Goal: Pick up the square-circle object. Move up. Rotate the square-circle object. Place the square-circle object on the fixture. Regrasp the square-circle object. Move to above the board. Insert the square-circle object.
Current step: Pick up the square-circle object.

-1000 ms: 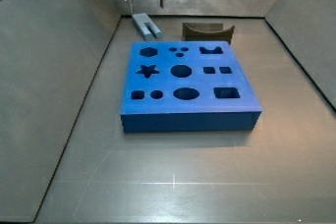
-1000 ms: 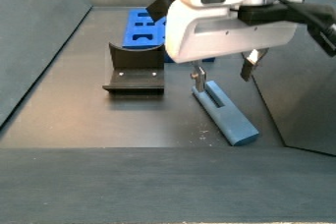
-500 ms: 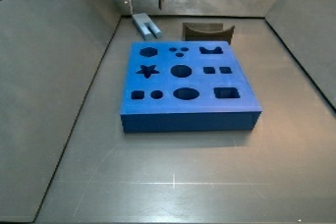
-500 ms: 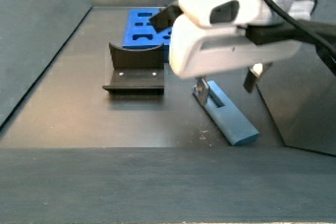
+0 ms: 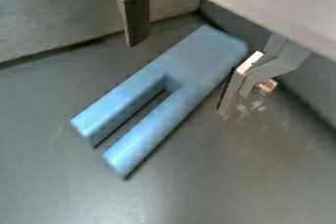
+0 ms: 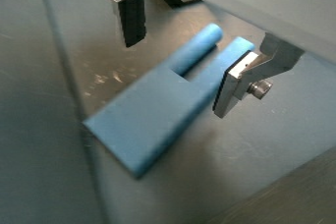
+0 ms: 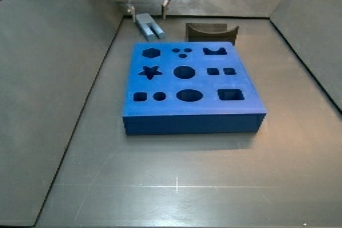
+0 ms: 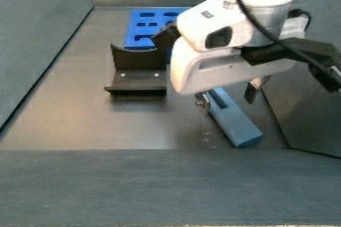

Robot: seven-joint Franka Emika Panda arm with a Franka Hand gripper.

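My gripper will lift the square-circle object (image 5: 171,122) in one piece with its pegs held straight out, because both pegs run into the object's closed end (image 5: 202,58) between my fingers.
The square-circle object (image 5: 164,90) is a long grey-blue bar lying flat on the grey floor; it also shows in a wrist view (image 6: 164,105) and in both side views (image 8: 232,118) (image 7: 146,25). My gripper (image 5: 184,56) is open, low over the bar, with one finger on each side of it and not touching; it shows in a wrist view (image 6: 182,56) too. In a side view the gripper (image 8: 228,94) hangs over the bar's far end. The dark fixture (image 8: 136,70) (image 7: 209,33) stands beside the bright-blue board (image 7: 191,85) (image 8: 144,28).
Grey walls enclose the floor on several sides. The bar lies close to a wall (image 8: 300,102) and near a back corner (image 7: 114,12). The arm's white body (image 8: 220,52) hides part of the board in a side view.
The gripper has come down towards the bar, its fingers now straddling it. The bar, fixture and board have not moved.
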